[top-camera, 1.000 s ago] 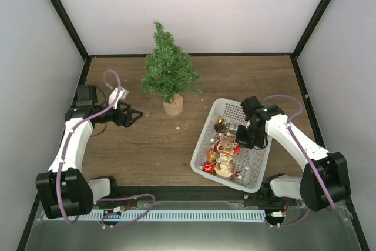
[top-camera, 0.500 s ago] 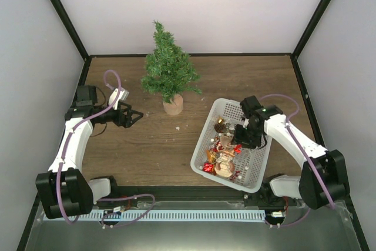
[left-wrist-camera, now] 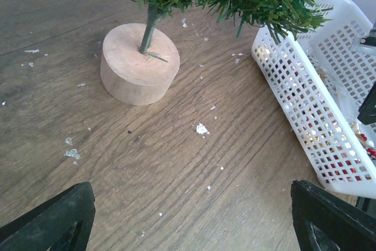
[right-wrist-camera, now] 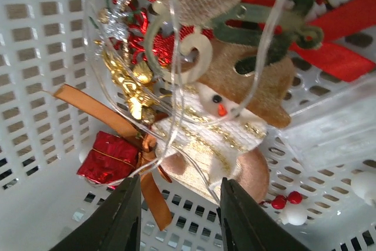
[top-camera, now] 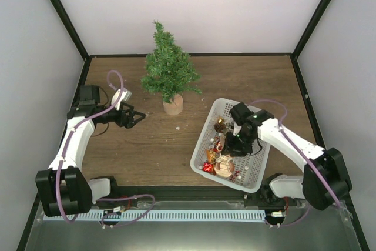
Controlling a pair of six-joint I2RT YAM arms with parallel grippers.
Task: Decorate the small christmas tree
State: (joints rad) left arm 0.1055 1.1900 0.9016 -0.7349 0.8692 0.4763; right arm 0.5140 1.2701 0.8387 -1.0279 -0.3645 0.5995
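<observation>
Loops of clear string lie across the snowman ornament (right-wrist-camera: 205, 129) under my right gripper. I should move outward, pinch the clear string (right-wrist-camera: 175, 57) and lift it out first.
The small christmas tree (top-camera: 168, 72) stands upright at the back middle of the table on its round tan base (top-camera: 173, 105); the base (left-wrist-camera: 140, 63) and low branches show in the left wrist view. A white basket (top-camera: 257, 166) at the right holds several ornaments. My right gripper (top-camera: 230, 145) is open, low inside the basket over a white snowman ornament (right-wrist-camera: 214, 124), a red gift box (right-wrist-camera: 110, 157) and clear string. My left gripper (top-camera: 139, 115) is open and empty, left of the tree base, pointing at it.
The basket's white mesh wall (left-wrist-camera: 305, 110) lies right of the tree base. Small white flakes (left-wrist-camera: 201, 128) dot the wooden table (top-camera: 153, 145). Black frame posts and grey walls close in the table on three sides.
My right gripper has moved left within the basket over the ornaments. My left gripper has shifted slightly toward the tree base.
</observation>
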